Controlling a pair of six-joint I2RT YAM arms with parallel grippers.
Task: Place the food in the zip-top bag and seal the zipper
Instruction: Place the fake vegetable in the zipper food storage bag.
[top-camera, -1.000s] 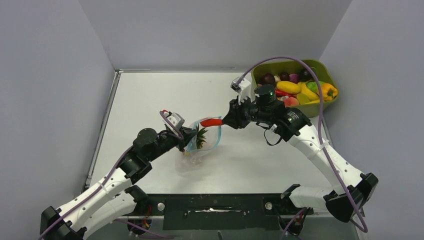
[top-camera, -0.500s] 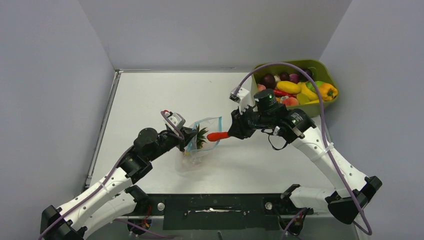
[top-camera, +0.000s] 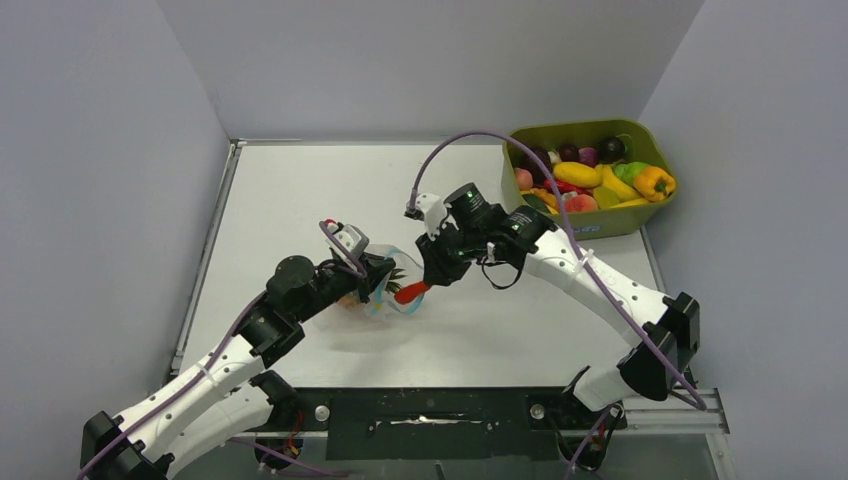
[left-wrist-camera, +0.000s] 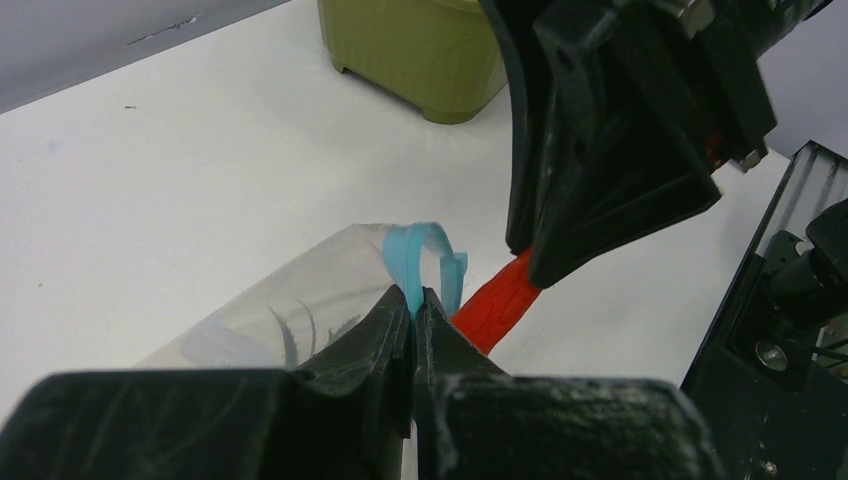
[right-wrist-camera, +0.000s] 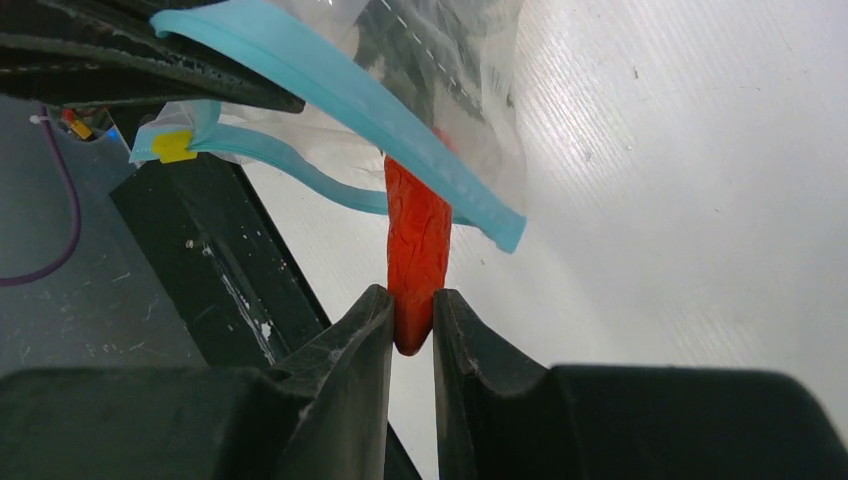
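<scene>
I should pull the red piece (top-camera: 411, 292) back with my right gripper, because it slants across the bag's narrow opening. I should then straighten it toward the bag's opening (top-camera: 400, 270) and after that push it deep inside.
The clear zip-top bag (top-camera: 372, 302) droops from my left gripper (top-camera: 380, 282), which is shut on its teal-blue zipper (left-wrist-camera: 418, 255). Through the plastic I see the green crown of a pineapple (left-wrist-camera: 290, 330). My right gripper (right-wrist-camera: 412, 320) is shut on the near end of a long red piece (right-wrist-camera: 418, 235) of food. The red piece's far end pokes between the two zipper strips (right-wrist-camera: 345, 90) into the bag's mouth. From above, the red piece (top-camera: 411, 292) slants down-left from the right gripper (top-camera: 424, 281) against the bag's right side.
An olive-green tub (top-camera: 610, 222) with several toy fruits and vegetables stands at the back right, also seen as the tub (left-wrist-camera: 420, 60) in the left wrist view. A black rail (top-camera: 430, 412) runs along the near edge. Grey walls enclose the white table (top-camera: 300, 200).
The right arm has swung left and down, bringing the red piece from beside the bag into its mouth. The bag has sagged lower. The left gripper kept its hold.
</scene>
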